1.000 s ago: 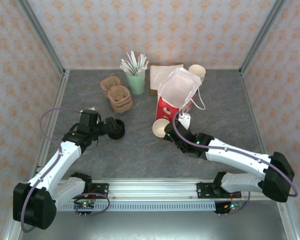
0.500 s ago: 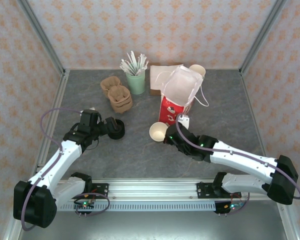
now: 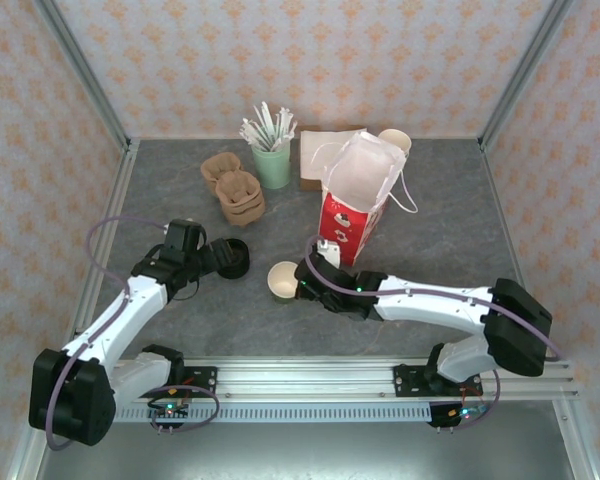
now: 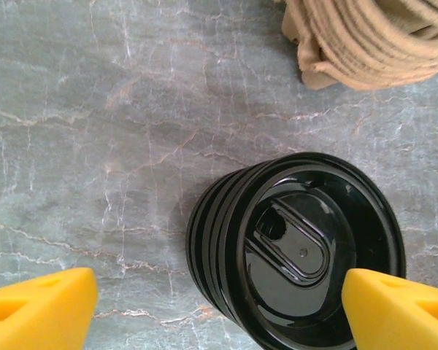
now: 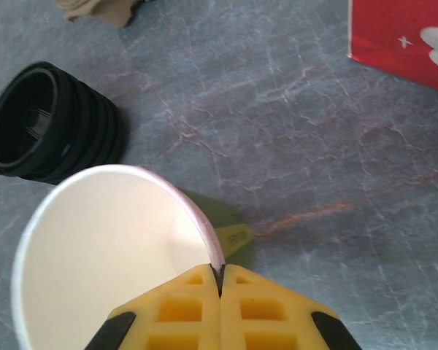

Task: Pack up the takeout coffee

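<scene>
Next, I stand the cup down and open my right gripper, which is shut on the lidless cup's rim [image 5: 209,237], before it takes a black lid [image 3: 238,258] from my left gripper.
The coffee cup [image 3: 283,279] is olive-green outside, cream inside, and carries no lid. It hangs tilted above the table, left of the red-and-white bag [image 3: 355,200]. My right gripper [image 3: 305,290] is shut on its rim, one finger inside and one outside. In the right wrist view the cup [image 5: 109,248] sits before my right gripper [image 5: 220,281]. A stack of black lids [image 3: 234,258] stands upright to the cup's left. My left gripper [image 3: 220,256] is open, one finger over the lids [image 4: 299,248] and the other beside them; neither visibly presses them. The yellow fingertips [image 4: 40,310] stand wide apart.
A pale green cup of white sticks [image 3: 272,160], brown pulp carriers [image 3: 235,190] and a stack of lidless cups [image 3: 395,142] stand at the back. The open bag [image 5: 405,36] is upright right of centre. Metal rails border the table.
My right arm has carried the cup left and nearer, away from the bag and toward the lid stack. The left arm has barely shifted.
</scene>
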{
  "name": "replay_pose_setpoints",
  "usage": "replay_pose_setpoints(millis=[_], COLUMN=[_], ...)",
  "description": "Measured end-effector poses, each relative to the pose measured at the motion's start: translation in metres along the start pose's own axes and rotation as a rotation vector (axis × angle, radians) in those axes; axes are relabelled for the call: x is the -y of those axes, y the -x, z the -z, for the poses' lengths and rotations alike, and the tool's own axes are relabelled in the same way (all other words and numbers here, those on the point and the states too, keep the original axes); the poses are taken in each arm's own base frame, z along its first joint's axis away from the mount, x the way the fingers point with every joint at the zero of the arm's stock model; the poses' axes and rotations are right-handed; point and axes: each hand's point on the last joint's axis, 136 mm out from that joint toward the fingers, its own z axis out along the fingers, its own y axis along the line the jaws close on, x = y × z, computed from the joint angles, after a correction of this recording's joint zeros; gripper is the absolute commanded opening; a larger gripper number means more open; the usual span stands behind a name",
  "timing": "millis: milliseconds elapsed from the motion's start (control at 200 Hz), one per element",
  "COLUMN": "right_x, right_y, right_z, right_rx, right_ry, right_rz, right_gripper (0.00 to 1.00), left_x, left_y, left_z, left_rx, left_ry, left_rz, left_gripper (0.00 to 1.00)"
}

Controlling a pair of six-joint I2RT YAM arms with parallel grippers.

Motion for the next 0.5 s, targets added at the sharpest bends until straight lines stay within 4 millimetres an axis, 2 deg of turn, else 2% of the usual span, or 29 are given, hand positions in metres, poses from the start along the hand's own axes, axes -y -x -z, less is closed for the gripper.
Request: replay_pose_setpoints(millis=[145, 330, 500], right_x=[-0.011, -0.022, -0.028], right_y=[0.006, 0.012, 0.018], right_z=[-0.003, -0.004, -0.001], right_rx=[0.005, 0.004, 0.005], right_ry=[0.007, 0.005, -0.001], right_rz=[-0.003, 0.001, 0.009], right_gripper=[0.00, 0.11, 0.18], left_x=[-0.002, -0.001, 0.001], left_y=[-0.005, -0.004, -0.004], left_z=[-0.006, -0.006, -0.008], left_rx=[-0.034, -0.046, -0.056], left_ry=[0.018, 0.023, 0.021], left_rz=[-0.001, 0.000, -0.001], left_gripper=[0.78, 0.68, 0.64])
